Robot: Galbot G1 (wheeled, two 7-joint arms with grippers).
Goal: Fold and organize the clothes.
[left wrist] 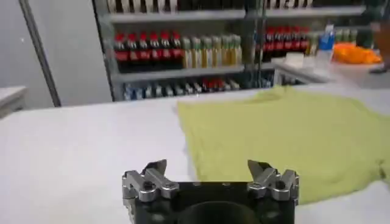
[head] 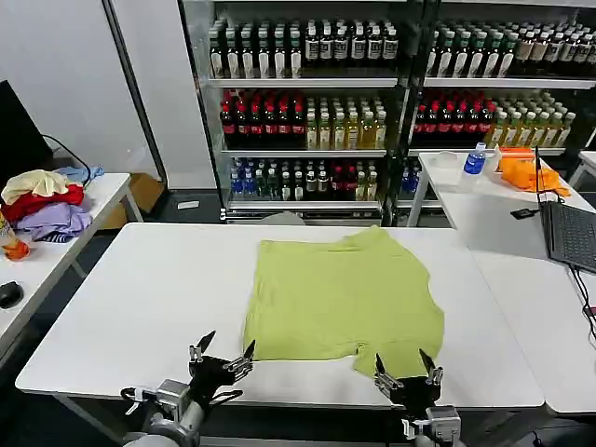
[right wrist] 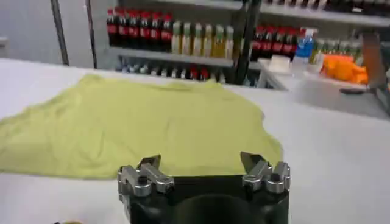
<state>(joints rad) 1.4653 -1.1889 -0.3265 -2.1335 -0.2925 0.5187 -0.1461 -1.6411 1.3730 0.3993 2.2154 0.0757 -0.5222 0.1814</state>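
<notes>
The shirt's upper side (head: pixel 335 296) is plain, so I should expect a hidden white print to come into view when I fold over the shirt's far edge (head: pixel 317 245).
A plain lime yellow-green T-shirt (head: pixel 345 293) lies spread flat on the white table (head: pixel 149 298), a little right of its middle. My left gripper (head: pixel 223 349) hovers open at the table's near edge, just off the shirt's near left corner. My right gripper (head: pixel 403 366) is open too, at the near edge by the shirt's near right corner. In the left wrist view the shirt (left wrist: pixel 286 134) lies ahead of the open left gripper (left wrist: pixel 208 167). In the right wrist view the shirt (right wrist: pixel 140 125) spreads just beyond the open right gripper (right wrist: pixel 201 159). Neither holds anything.
A pile of red, cream and lavender clothes (head: pixel 42 205) sits on a side table at the left. On the right table are a laptop (head: pixel 570 233), an orange cloth (head: pixel 529 172) and a bottle (head: pixel 475 158). Drink shelves (head: pixel 307 112) stand behind.
</notes>
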